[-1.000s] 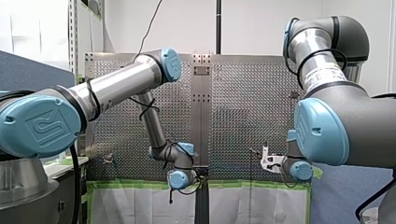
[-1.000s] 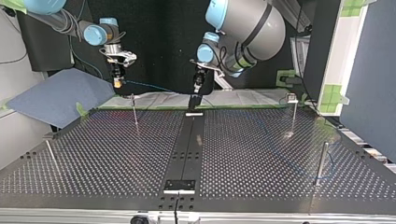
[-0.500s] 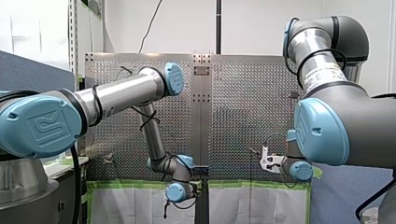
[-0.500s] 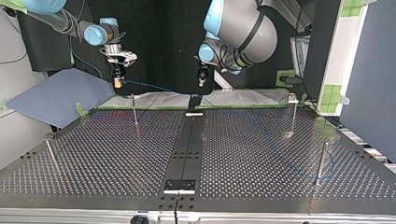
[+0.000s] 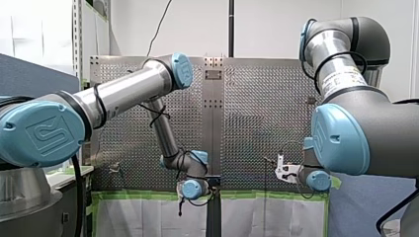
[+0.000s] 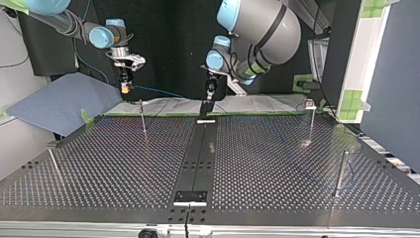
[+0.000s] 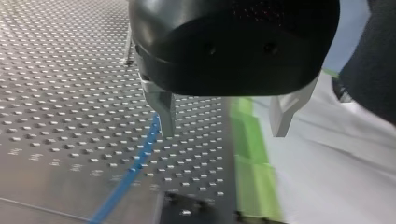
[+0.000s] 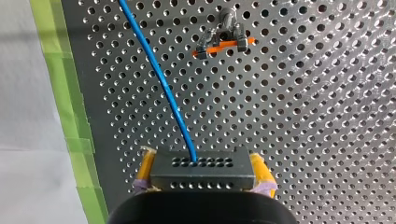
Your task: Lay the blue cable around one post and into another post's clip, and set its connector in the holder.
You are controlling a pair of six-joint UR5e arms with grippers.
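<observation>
The blue cable (image 8: 159,77) comes out of the dark grey connector (image 8: 191,152) smooth and almost straight, so it will bend in a wide arc when I carry it.
My right gripper (image 8: 201,179) is shut on a dark grey connector (image 8: 201,170), gripped between its yellow pads (image 8: 145,169). The blue cable (image 8: 159,74) leaves the connector and runs over the perforated table past a post clip with an orange bar (image 8: 224,41). In the top view my right gripper (image 6: 125,88) hangs at the far left, and the cable (image 6: 153,90) trails from it towards the middle. My left gripper (image 7: 224,126) stands open with nothing between its metal fingers (image 7: 166,112); the cable (image 7: 135,163) lies on the table beside one finger. In the top view it (image 6: 210,94) hovers above a small black holder (image 6: 204,108).
Thin posts stand on the table in the top view: one at the far left (image 6: 142,116), a clip-topped one at the far right (image 6: 310,119), one at the near right (image 6: 341,171), one at the near left (image 6: 53,163). Green tape (image 7: 252,158) edges the table.
My left arm swung a little away from the holder half a second ago and has come back to about where it was. My right arm has not moved.
</observation>
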